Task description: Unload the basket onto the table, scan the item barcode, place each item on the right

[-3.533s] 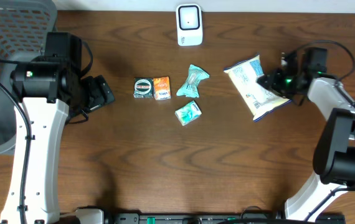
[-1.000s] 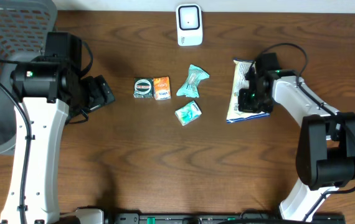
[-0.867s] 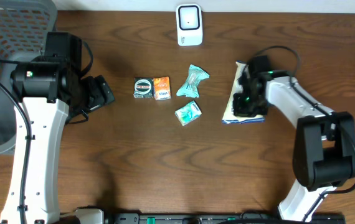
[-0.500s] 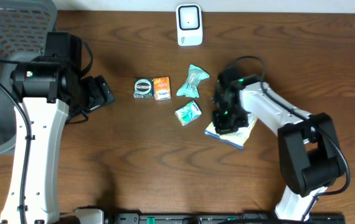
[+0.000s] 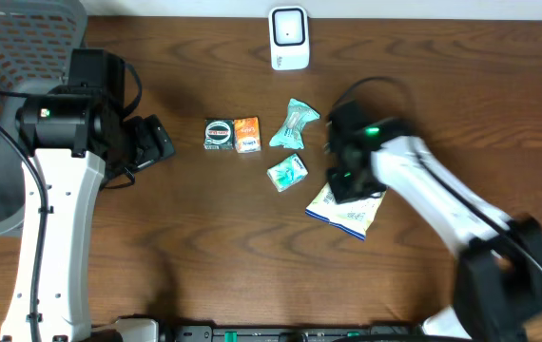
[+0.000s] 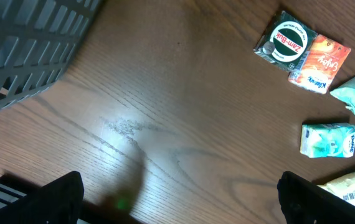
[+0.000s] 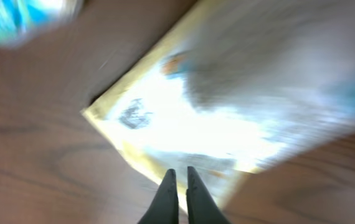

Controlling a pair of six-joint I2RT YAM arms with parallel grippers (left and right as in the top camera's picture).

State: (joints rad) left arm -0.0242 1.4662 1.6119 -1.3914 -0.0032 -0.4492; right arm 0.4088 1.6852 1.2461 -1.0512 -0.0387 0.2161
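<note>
My right gripper should straighten the snack bag (image 5: 347, 215), move back and come in open at its long edge (image 5: 376, 215), because the bag lies at a slant under my shut right gripper.
The item, a white and yellow snack bag (image 5: 349, 213), lies tilted on the wooden table right of centre. My right gripper (image 5: 349, 182) sits over its upper edge. In the blurred right wrist view the right gripper (image 7: 182, 172) is shut, its tips pinching the bag's (image 7: 240, 106) yellow edge. The white scanner (image 5: 289, 38) stands at the back centre. My left gripper (image 5: 153, 142) hangs at the left, and in its wrist view the left gripper (image 6: 180, 199) is wide open over bare wood. A corner of the bag (image 6: 352, 185) shows at that view's right edge.
A green round-label box (image 5: 219, 134) and an orange box (image 5: 246, 134) lie side by side at centre. A teal packet (image 5: 294, 123) and a small tissue pack (image 5: 287, 172) lie just left of the bag. A grey mesh basket (image 5: 5, 57) fills the far left corner.
My right arm has swung from the right side toward the centre, carrying the snack bag forward and left beside the tissue pack. The left arm has not moved.
</note>
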